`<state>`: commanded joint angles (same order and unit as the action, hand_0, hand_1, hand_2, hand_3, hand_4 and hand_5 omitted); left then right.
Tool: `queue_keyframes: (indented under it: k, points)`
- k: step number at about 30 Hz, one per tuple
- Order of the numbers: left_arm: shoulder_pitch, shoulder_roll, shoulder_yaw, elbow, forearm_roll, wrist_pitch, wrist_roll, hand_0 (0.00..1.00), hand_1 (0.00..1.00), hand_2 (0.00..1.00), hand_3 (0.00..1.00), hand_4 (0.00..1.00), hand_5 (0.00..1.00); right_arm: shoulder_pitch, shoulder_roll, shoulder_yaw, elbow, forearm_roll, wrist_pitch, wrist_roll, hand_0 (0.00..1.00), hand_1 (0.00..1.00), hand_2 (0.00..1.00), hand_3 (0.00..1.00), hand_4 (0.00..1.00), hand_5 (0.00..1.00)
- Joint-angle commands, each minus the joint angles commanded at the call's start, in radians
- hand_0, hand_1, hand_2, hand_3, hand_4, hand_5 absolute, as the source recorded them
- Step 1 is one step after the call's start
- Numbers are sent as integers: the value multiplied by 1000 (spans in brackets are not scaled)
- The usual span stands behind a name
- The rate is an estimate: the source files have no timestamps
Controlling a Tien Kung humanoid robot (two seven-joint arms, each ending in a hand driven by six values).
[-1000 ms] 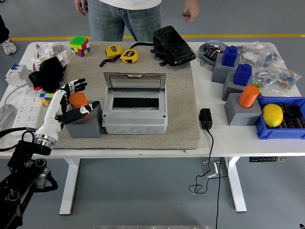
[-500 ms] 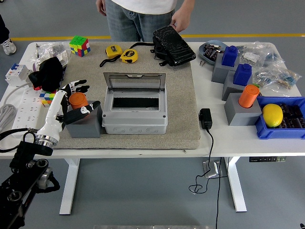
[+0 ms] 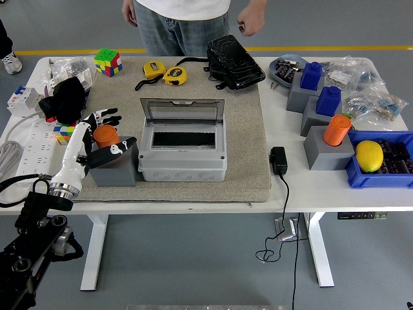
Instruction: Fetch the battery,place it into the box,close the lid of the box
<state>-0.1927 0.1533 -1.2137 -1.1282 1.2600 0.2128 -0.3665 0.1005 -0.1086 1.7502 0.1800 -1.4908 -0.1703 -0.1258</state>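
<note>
The battery (image 3: 106,135) will come free and leave the grey holder block (image 3: 116,169) behind when I lift it, because the battery's base is sunk in the block.
An orange cylindrical battery (image 3: 105,135) stands upright in a grey holder block (image 3: 117,169) at the mat's left edge. My left hand (image 3: 106,132) reaches in from the lower left. Its fingers (image 3: 105,117) are spread behind the battery and its thumb (image 3: 120,148) lies across the block's top in front of it, so the battery sits between them without a clear grasp. The grey box (image 3: 182,158) stands right of the block, and its clear lid (image 3: 182,112) is raised at the back. My right arm is out of view.
A person stands at the far side with one hand (image 3: 250,22) above a black pouch (image 3: 234,61). Tape measures (image 3: 165,73), a Rubik's cube (image 3: 108,61) and a power strip (image 3: 33,147) lie on the left. More holder blocks with an orange battery (image 3: 336,130) and a blue bin (image 3: 381,161) are on the right.
The person's hand has moved a little and the person has shifted slightly. My left hand has stayed around the battery with almost no movement.
</note>
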Motion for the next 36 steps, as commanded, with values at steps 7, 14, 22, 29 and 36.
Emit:
queue_keyframes:
  k: [7,14,22,29,36]
  points:
    - [-2,-1,3,7,0,2,0,639,727,688,710,998,158,0,0,0,0,2,-1,1,842,846,809,854,998,998]
    - [-5,-4,5,14,-4,3,0,633,718,679,701,998,150,1,0,1,0,1,-1,1,842,846,809,854,998,998]
    - [-10,-6,7,18,-6,9,-2,523,638,575,605,998,115,4,0,5,0,2,-2,1,841,846,809,854,998,998]
    - [-10,-7,8,22,6,15,1,474,604,521,557,998,99,4,-1,6,0,3,-2,1,841,846,809,854,998,998]
    - [-10,-8,6,24,10,26,1,423,558,480,511,998,64,3,-1,8,0,1,-2,2,840,846,809,854,998,998]
